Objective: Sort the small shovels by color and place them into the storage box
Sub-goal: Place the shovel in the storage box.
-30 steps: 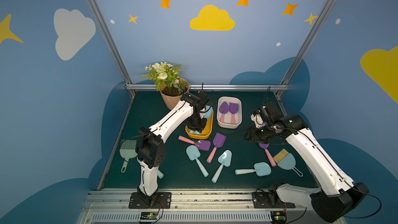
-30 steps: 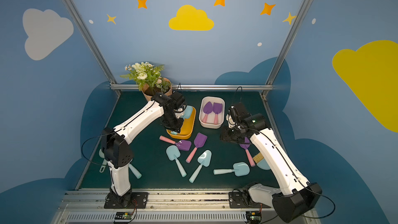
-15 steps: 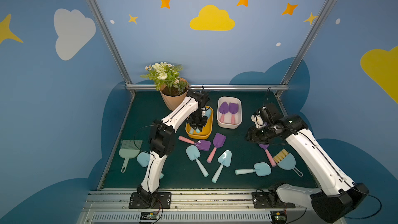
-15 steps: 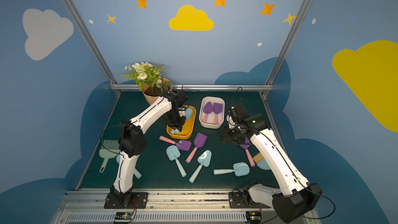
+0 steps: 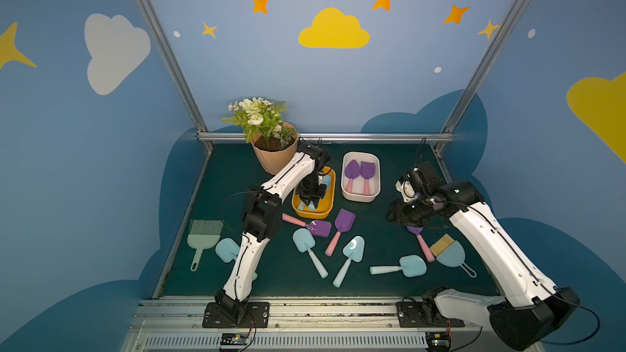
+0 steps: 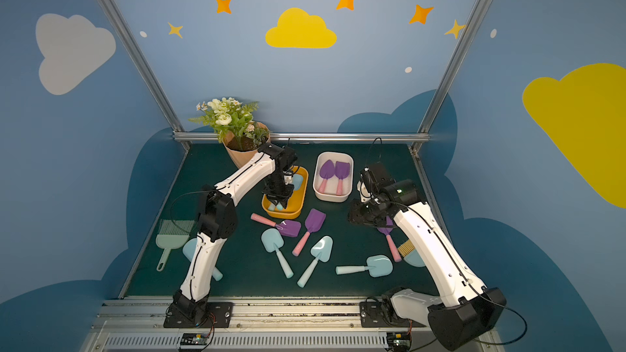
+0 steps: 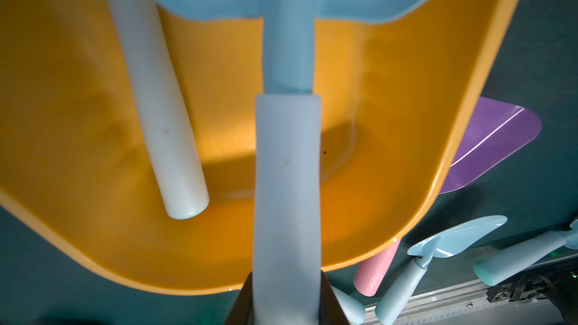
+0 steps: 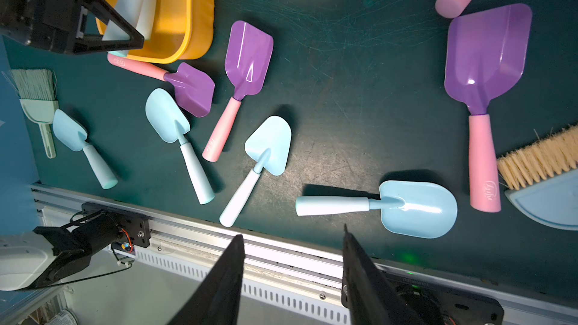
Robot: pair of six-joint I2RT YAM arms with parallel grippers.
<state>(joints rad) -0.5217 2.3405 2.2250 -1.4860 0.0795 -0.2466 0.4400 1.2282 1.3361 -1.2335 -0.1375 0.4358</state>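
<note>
The light blue shovel hangs lengthwise over clear space (image 7: pixel 225 114) beside the second blue shovel, so my left gripper should keep lowering it to the yellow box's bottom (image 6: pixel 292 204) and let it go.
My left gripper (image 5: pixel 310 202) (image 7: pixel 287 276) is shut on the pale handle of a light blue shovel (image 7: pixel 287 167), held low over the yellow box (image 5: pixel 330 194) (image 7: pixel 406 120). A second blue shovel (image 7: pixel 156 104) lies inside that box. The white box (image 5: pixel 360 197) holds two purple shovels (image 5: pixel 352 171). My right gripper (image 5: pixel 398 215) (image 8: pixel 292 232) hangs open and empty above the mat's right side. Loose on the mat lie purple shovels (image 5: pixel 320 227) (image 5: pixel 343 223) (image 8: pixel 484 57) and several blue ones (image 5: pixel 303 240) (image 5: pixel 354 248) (image 5: pixel 411 265) (image 8: pixel 67 129).
A mint-green brush (image 5: pixel 203 235) lies at the left edge. A blue brush with tan bristles (image 5: pixel 447 252) sits beside the right arm. A flower pot (image 5: pixel 274 155) stands at the back, close behind the left arm. The metal rail (image 5: pixel 321 306) runs along the front.
The left arm's elbow has swung right and up while its gripper stayed over the yellow box, sinking well down with the blue shovel. The right arm has barely moved.
</note>
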